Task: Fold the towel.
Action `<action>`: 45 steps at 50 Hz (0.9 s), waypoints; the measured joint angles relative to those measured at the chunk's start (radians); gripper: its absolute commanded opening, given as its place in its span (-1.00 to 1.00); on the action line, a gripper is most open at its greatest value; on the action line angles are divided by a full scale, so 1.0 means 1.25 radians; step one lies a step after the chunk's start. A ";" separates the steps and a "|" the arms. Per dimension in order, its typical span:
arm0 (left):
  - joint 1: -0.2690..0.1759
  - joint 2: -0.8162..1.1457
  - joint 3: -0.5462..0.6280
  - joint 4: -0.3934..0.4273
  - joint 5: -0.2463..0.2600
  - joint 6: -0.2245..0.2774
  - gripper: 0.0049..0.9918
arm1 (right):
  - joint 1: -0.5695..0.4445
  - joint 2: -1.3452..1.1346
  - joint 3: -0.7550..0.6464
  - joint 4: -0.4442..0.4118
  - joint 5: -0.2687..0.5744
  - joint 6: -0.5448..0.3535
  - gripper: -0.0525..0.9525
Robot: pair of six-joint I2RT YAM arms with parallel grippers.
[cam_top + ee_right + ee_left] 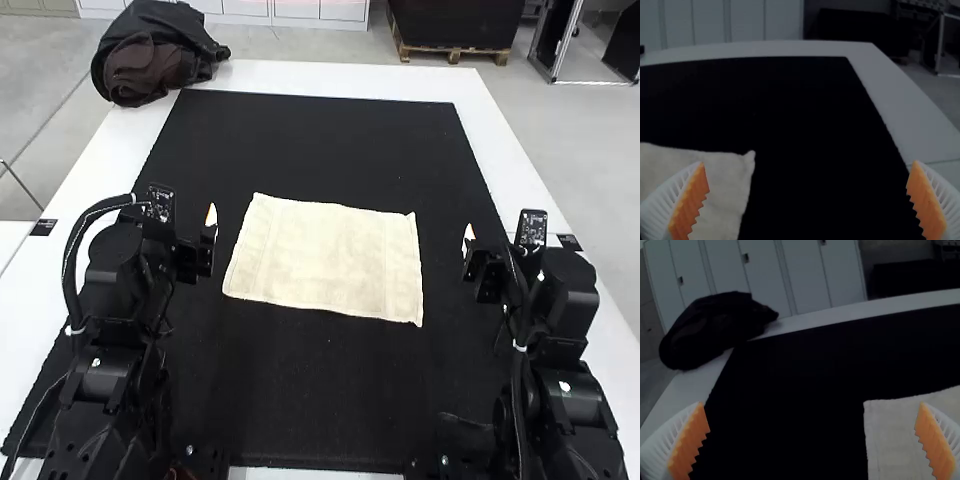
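My grippers will lift the towel's far corners, and the cream towel's far edge (pixel 333 206) will then sag between them, since that edge is thin and slightly wavy (pixel 385 211).
My left gripper (pixel 211 222) is at the towel's left, apart from it, and my right gripper (pixel 469 240) is off the towel's right edge. The cream towel (pixel 328 258) lies spread and roughly rectangular between them. In the left wrist view the left gripper (pixel 812 440) is wide open, with a corner of the towel (pixel 892 440) beyond it. The right gripper (pixel 807 200) is likewise wide open in the right wrist view, where another corner of the towel (pixel 725 192) appears. Neither gripper holds anything.
A black mat (pixel 320 135) covers most of the white table (pixel 500 130). A dark bag or bundled garment (pixel 155 60) rests at the table's far left corner. The two arms stand at either side of the mat.
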 measured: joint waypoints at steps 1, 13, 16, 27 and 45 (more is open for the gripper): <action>0.000 0.000 0.000 0.000 0.000 0.000 0.95 | 0.000 0.000 0.000 0.000 0.000 0.000 0.93; 0.000 0.000 0.000 0.000 0.000 0.000 0.95 | 0.000 0.000 0.000 0.000 0.000 0.000 0.93; 0.000 0.000 0.000 0.000 0.000 0.000 0.95 | 0.000 0.000 0.000 0.000 -0.001 0.000 0.93; 0.000 0.000 0.000 0.012 0.000 0.000 0.95 | 0.000 0.000 0.000 0.002 -0.003 -0.031 0.93; 0.003 0.000 0.002 0.207 -0.064 0.001 0.95 | -0.029 0.000 0.002 0.257 0.024 -0.210 0.92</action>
